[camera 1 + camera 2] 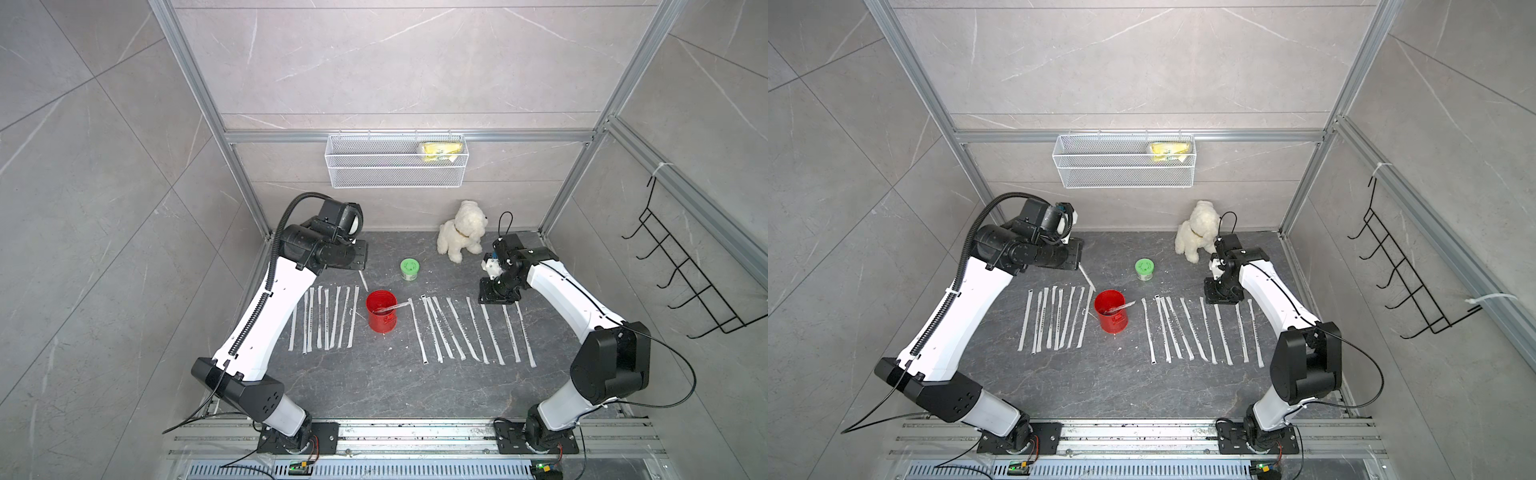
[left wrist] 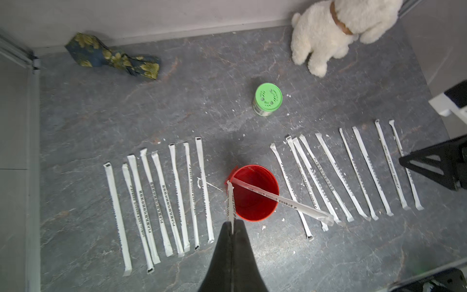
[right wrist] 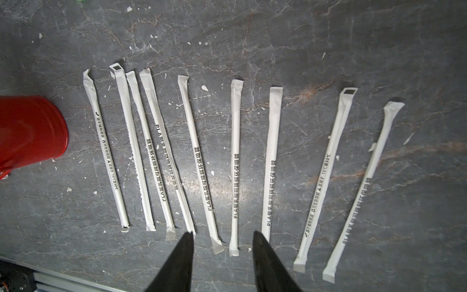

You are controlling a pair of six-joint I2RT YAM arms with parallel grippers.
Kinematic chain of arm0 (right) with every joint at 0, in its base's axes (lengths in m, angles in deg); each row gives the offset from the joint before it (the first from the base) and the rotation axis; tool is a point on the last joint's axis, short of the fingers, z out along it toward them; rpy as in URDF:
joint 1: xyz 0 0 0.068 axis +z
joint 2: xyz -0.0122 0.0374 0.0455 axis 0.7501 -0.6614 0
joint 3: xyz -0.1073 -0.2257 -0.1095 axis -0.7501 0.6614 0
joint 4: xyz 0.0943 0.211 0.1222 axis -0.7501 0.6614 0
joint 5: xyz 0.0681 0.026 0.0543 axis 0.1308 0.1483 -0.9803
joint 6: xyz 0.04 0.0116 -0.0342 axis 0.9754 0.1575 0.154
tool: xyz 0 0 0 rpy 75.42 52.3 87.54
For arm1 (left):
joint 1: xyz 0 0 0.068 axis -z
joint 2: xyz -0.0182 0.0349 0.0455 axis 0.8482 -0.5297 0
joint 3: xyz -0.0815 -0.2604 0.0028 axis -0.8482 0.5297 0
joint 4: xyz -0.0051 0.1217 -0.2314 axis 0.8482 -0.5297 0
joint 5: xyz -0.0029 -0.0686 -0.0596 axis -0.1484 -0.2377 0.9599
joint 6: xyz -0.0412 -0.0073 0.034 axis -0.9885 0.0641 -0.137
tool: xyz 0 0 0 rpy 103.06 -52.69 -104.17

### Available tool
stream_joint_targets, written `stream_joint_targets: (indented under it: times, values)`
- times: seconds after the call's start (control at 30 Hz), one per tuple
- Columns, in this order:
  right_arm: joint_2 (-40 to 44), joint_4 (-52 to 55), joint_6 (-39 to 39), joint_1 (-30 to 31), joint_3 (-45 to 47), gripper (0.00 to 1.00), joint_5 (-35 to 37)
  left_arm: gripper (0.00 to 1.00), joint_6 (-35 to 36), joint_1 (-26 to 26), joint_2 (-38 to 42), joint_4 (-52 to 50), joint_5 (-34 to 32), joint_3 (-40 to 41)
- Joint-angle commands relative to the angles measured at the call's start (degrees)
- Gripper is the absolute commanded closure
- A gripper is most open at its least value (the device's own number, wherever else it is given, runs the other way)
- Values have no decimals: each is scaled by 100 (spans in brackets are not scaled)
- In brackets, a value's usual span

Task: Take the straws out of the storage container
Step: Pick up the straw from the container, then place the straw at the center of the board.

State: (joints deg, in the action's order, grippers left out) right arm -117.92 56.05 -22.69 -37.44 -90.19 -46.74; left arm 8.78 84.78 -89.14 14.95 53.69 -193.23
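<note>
There is open space (image 1: 995, 340) past the lying straw (image 1: 1025, 320) farthest from my right gripper, so I keep moving my left gripper there with its hanging straw and let the straw go.
The red can, the storage container (image 1: 381, 322) (image 2: 252, 208), stands mid-table. One wrapped straw (image 1: 394, 308) (image 2: 283, 199) leans inside it, over its right rim. My left gripper (image 1: 360, 272) (image 2: 232, 223) is behind and left of the can, shut on another straw (image 1: 364, 282) (image 2: 230, 199) that hangs from its tips. Several straws (image 1: 326, 318) lie in a row left of the can and several more (image 1: 469, 328) (image 3: 236, 161) to its right. My right gripper (image 1: 498, 298) (image 3: 222, 235) hovers open and empty over the right row's far ends.
A green-lidded jar (image 1: 409, 269) stands behind the can. A white plush dog (image 1: 461, 230) sits at the back. A patterned cloth (image 2: 113, 58) lies in the back left corner. A white mesh basket (image 1: 374, 174) hangs on the back wall, and a black wire rack (image 1: 685, 270) on the right wall.
</note>
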Motion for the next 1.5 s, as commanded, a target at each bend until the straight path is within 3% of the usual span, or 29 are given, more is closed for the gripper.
stream_joint_targets:
  times: [0.0, 0.23, 0.4, 0.5, 0.63, 1.17, 1.47]
  values:
    - [112, -52, 73, 74, -35, 58, -190, 98, 214, -364, -234, -630, -315, -617]
    - [51, -145, 56, 184, -16, 58, -261, 99, -2, -1497, -1070, -1615, -792, -1802]
    - [-111, -184, 40, 279, -27, 58, -333, 99, -88, -1943, -1948, -2454, -1615, -2863]
    - [-233, -183, 35, 355, -51, 58, -372, 99, -244, -2201, -2265, -2646, -1933, -2897]
    - [-356, -142, 58, 445, -118, 58, -407, 99, -378, -2415, -2755, -2938, -2429, -2822]
    - [-872, 193, 244, 826, -735, 58, -325, 98, -364, -3346, -3813, -3166, -2424, -1892]
    - [-998, 97, 282, 894, -571, 58, -278, 99, -149, -3439, -3835, -2648, -2346, -976]
